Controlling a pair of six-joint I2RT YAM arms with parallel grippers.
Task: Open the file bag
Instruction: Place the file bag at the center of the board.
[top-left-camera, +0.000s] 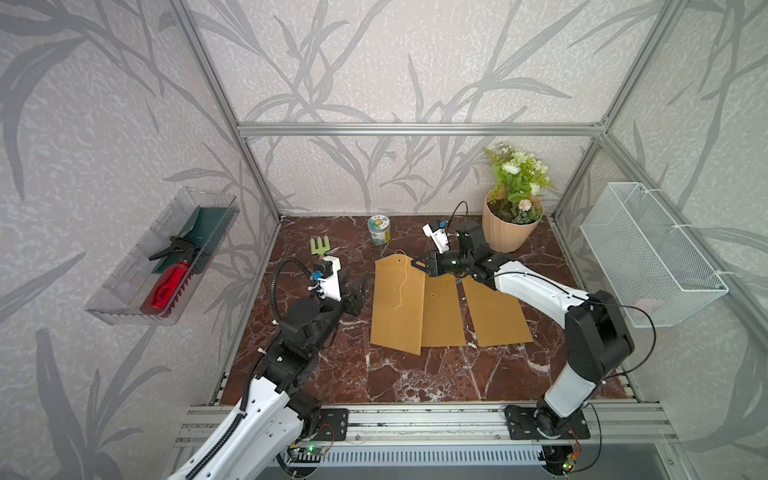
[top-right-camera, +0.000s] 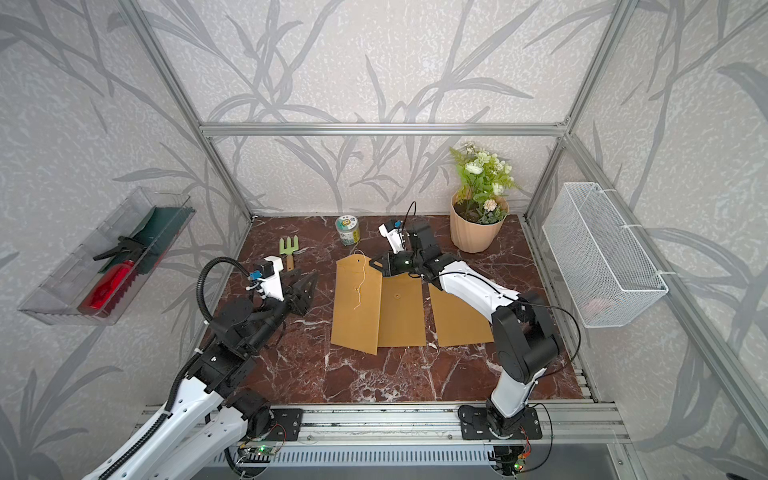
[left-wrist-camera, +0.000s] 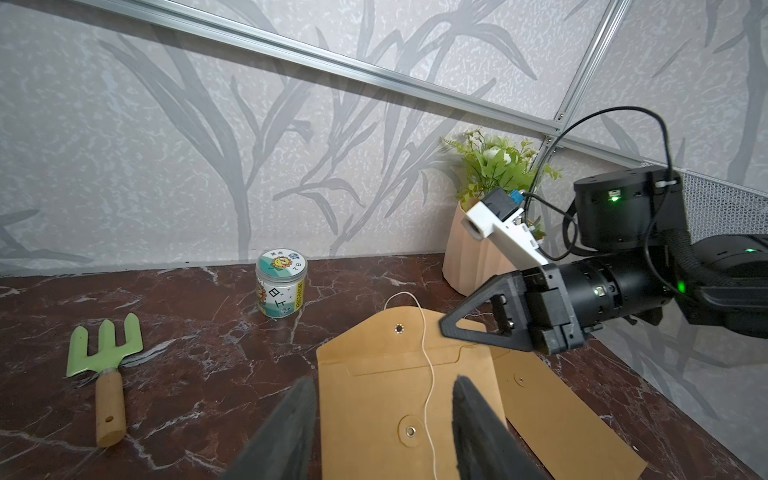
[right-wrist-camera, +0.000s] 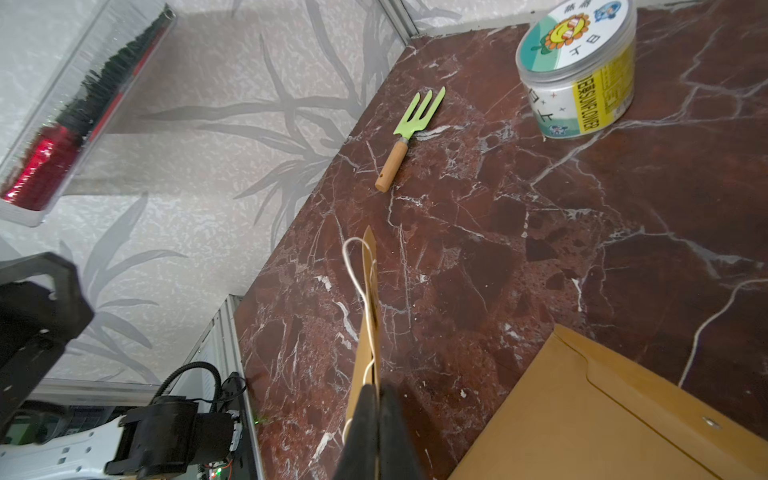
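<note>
The file bag has its flap unfolded (top-left-camera: 390, 263) and free marble (top-left-camera: 357, 329) beside it. My right gripper should go on carrying the file bag until it clears its neighbour, before releasing it.
Two brown file bags lie side by side on the marble table, and a third is held tilted up to their left. The leftmost file bag (top-left-camera: 397, 307) (top-right-camera: 357, 307) (left-wrist-camera: 386, 399) has its flap (right-wrist-camera: 370, 291) unfolded away from the body. Its white string (top-left-camera: 402, 286) (left-wrist-camera: 428, 361) trails loose over the front. My right gripper (top-left-camera: 415, 264) (top-right-camera: 371, 262) (left-wrist-camera: 444, 324) (right-wrist-camera: 379, 390) is shut on the flap's right edge, with the string running beside the pinch. My left gripper (top-left-camera: 357, 284) (top-right-camera: 305, 282) (left-wrist-camera: 384, 380) stands open just left of that bag, holding nothing and apart from it.
Two more file bags (top-left-camera: 442, 316) (top-left-camera: 494, 311) lie to the right. A labelled jar (top-left-camera: 379, 230) and a green hand rake (top-left-camera: 321, 247) sit at the back, and a flower pot (top-left-camera: 509, 228) at the back right. A clear tray (top-left-camera: 162, 257) and a wire basket (top-left-camera: 648, 253) hang on the side walls.
</note>
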